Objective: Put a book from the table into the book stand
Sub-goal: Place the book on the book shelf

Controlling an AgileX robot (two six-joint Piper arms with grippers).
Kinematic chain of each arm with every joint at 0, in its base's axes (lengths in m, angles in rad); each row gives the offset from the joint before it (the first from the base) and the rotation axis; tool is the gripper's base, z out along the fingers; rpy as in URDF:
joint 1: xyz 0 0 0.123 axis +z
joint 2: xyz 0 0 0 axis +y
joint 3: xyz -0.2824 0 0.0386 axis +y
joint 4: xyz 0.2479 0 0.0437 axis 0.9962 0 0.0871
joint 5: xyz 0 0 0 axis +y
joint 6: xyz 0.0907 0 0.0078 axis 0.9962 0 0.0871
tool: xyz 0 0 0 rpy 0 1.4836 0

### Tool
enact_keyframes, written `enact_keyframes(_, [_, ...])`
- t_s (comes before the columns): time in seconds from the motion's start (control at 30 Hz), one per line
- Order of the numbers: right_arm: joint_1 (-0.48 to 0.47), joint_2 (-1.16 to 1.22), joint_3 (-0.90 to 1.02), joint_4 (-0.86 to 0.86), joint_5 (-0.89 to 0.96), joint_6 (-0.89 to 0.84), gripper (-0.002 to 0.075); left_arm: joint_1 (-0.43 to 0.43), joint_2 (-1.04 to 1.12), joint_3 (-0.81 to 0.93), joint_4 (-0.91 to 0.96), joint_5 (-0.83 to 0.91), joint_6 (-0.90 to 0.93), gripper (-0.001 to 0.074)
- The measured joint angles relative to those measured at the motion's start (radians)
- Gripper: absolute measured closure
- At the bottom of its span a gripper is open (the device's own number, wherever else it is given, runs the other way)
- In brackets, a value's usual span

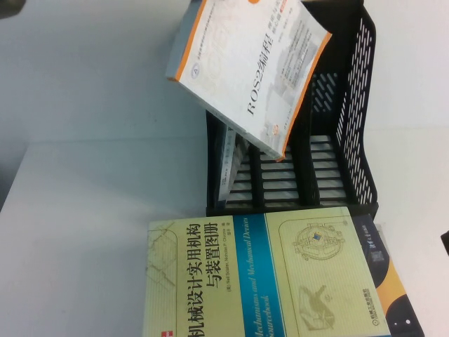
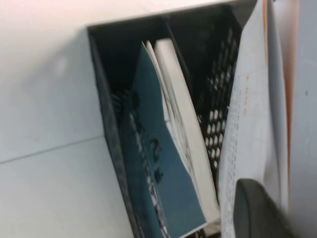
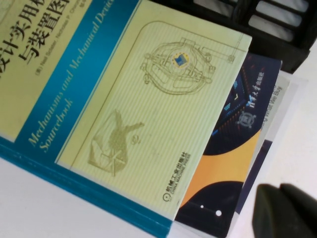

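Note:
The ROS2 book (image 1: 252, 77) is hanging at a slant across the book stand's dividers, so next my left gripper turns the book edge-on and puts it down into the middle slot (image 1: 282, 184).
The ROS2 book (image 1: 256, 70), white-grey with an orange border, hangs tilted over the black book stand (image 1: 354, 105), its lower corner dipping into the middle slot. My left gripper (image 2: 262, 206) is out of the high view. In the left wrist view one dark finger (image 2: 252, 213) presses on the book's (image 2: 257, 99) cover and the other is hidden behind it. The stand (image 2: 106, 99) lies below. My right gripper (image 3: 280, 213) is shut and empty over the white table (image 3: 297, 124), beside the stacked books.
A teal book (image 1: 226, 165) with white pages (image 2: 158, 173) leans in the stand's left slot. A pale-yellow book with a blue band (image 1: 259, 274) lies in front of the stand on a dark blue and orange book (image 1: 389, 295). Bare table (image 1: 77, 210) spreads left.

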Motion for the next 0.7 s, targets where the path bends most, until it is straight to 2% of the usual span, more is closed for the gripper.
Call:
enact_keyframes(0.37, [0.0, 0.033, 0.0, 0.0, -0.002, 0.0, 0.0729, 0.002, -0.006, 0.0, 0.029, 0.0, -0.002, 0.0628])
enact_keyframes(0.7, [0.0, 0.038, 0.0, 0.0, -0.002, 0.018, 0.0729, 0.002, 0.05, 0.0, -0.052, 0.0, 0.0, 0.0628])
